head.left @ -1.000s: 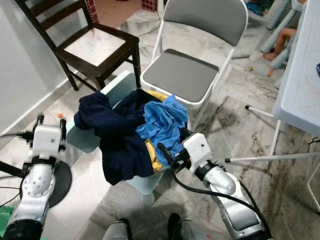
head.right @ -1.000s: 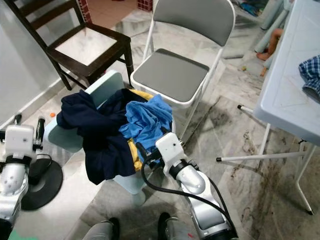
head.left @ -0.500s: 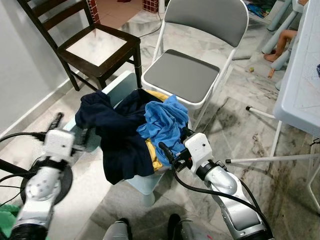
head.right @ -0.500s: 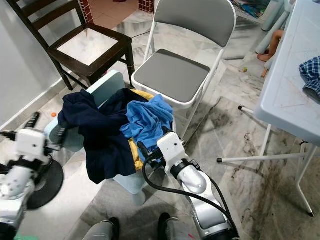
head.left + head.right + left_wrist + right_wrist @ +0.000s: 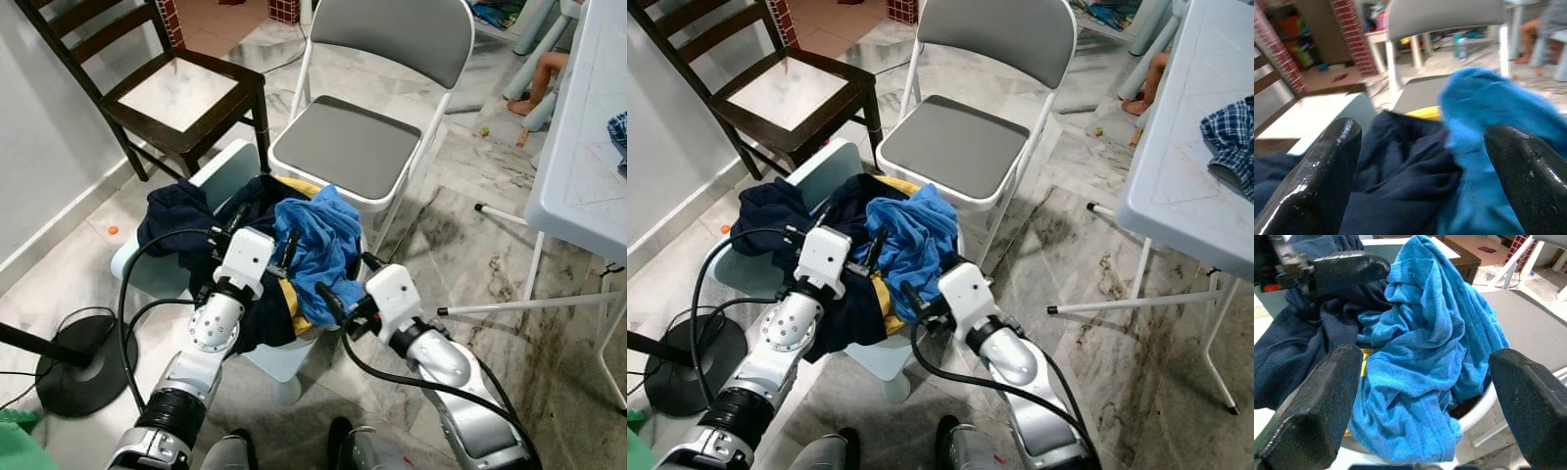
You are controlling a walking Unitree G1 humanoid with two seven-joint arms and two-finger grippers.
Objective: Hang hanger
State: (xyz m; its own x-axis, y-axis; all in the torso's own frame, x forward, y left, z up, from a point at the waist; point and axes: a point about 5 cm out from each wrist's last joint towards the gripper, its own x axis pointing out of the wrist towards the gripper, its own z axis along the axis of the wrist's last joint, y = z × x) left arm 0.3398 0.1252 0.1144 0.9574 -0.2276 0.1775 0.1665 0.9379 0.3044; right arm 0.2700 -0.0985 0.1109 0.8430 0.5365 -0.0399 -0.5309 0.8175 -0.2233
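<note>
I should expect a round tub hidden under the navy garment (image 5: 176, 215) when I lift it, because a pale curved rim (image 5: 312, 335) shows below the yellow cloth.
A heap of clothes lies on a pale blue plastic chair (image 5: 221, 174): a navy garment (image 5: 176, 211), a bright blue garment (image 5: 318, 235) and a bit of yellow cloth (image 5: 294, 308). My left gripper (image 5: 265, 225) is open, its fingers over the seam between navy and blue. My right gripper (image 5: 345, 279) is open at the near right edge of the blue garment. In the left wrist view the navy garment (image 5: 1396, 196) and blue garment (image 5: 1488, 112) lie between the fingers. In the right wrist view the blue garment (image 5: 1430, 333) lies ahead of the fingers, with a left finger (image 5: 1347, 267) beyond it.
A grey folding chair (image 5: 353, 147) stands right behind the heap, a dark wooden chair (image 5: 181, 93) to its left. A white table (image 5: 588, 147) with a plaid cloth (image 5: 1229, 137) is on the right. A black round stand base (image 5: 73, 362) sits on the marble floor at left. A person's foot (image 5: 534, 83) shows far back.
My left arm has swung in from the left side and now reaches over the clothes heap with its fingers open. The right gripper has stayed by the blue garment.
</note>
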